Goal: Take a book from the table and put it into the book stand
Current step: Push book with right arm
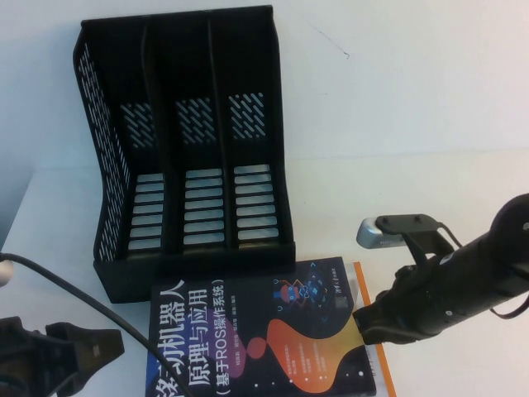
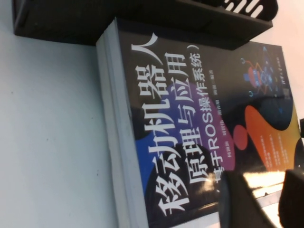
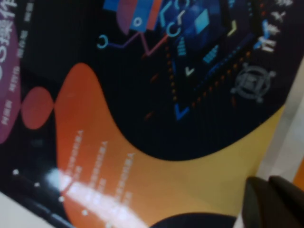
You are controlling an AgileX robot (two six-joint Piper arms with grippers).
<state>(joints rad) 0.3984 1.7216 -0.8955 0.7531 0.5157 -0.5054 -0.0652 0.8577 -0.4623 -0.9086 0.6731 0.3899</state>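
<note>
My gripper will lift the black book, and the white book (image 1: 355, 283) will stay behind, lying flat, because the orange border (image 1: 362, 284) sticks out past the black book.
The book (image 1: 264, 339) lies flat on the table (image 1: 397, 198) just in front of the book stand (image 1: 186, 157); its black cover has orange and purple shapes and a white title. It takes up about half of the left wrist view (image 2: 190, 118) and fills the right wrist view (image 3: 142, 118). The stand's three slots hold nothing. My left gripper (image 1: 99, 351) is raised at the near left, left of the book, with its fingers (image 2: 242, 202) open. My right gripper (image 1: 368, 327) is at the book's right edge, its fingers (image 3: 266, 204) together beside the cover's edge.
A white book with an orange border (image 1: 364, 285) lies under the black book and sticks out at its right side. A black cable (image 1: 66, 289) crosses the table at the near left. The stand's front lip (image 2: 142, 28) touches the book's far edge.
</note>
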